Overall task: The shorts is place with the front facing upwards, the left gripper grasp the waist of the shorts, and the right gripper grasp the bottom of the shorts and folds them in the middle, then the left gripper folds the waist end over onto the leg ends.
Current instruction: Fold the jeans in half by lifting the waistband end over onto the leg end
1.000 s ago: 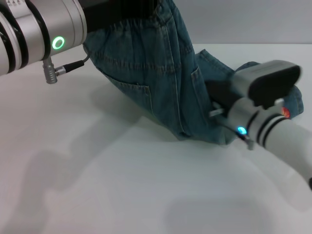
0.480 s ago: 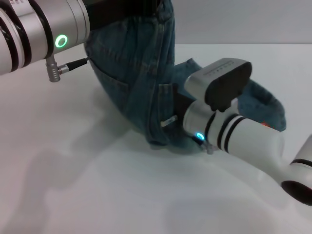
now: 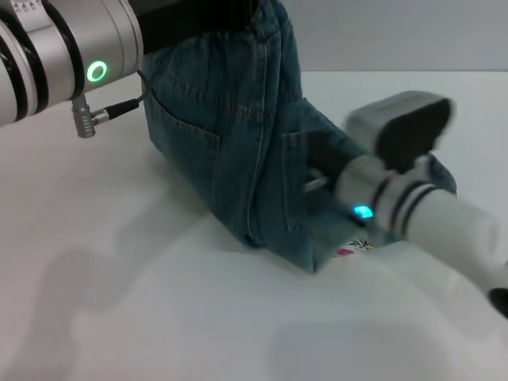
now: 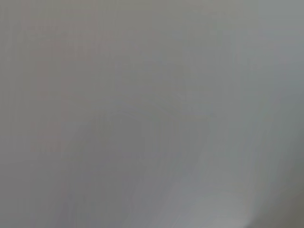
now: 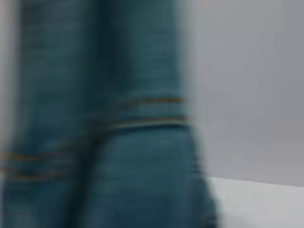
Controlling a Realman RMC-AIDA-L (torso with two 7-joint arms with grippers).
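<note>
I should back my right gripper out onto clear tabletop (image 3: pixel 486 151) before my left gripper lowers the shorts' waist, because my right gripper is over the leg ends (image 3: pixel 439 176) where the waist must land.
The blue denim shorts (image 3: pixel 230 151) hang lifted off the white table (image 3: pixel 159 317), their lower part trailing down to the right. The waist is gathered at the top edge, where my left gripper (image 3: pixel 198 20) is shut on it, partly out of view. My right gripper (image 3: pixel 315 164) comes in from the lower right and is buried in the denim near the bottom of the shorts, shut on the cloth. A bit of cartoon print (image 3: pixel 357 248) shows at the lowest fold. The left two-thirds of the right wrist view is denim with orange stitching (image 5: pixel 104 142), with wall and table at right. The left wrist view shows only blank grey.
My left arm with its green light (image 3: pixel 95 71) fills the top left corner. The right arm's wrist block (image 3: pixel 405 119) and blue light (image 3: pixel 363 212) stand over the shorts' right side. White tabletop spreads in front and to the left.
The right arm swung left toward the hanging shorts, then back right, and the lower denim followed it. The cartoon print now shows at the fold. The left arm barely moved.
</note>
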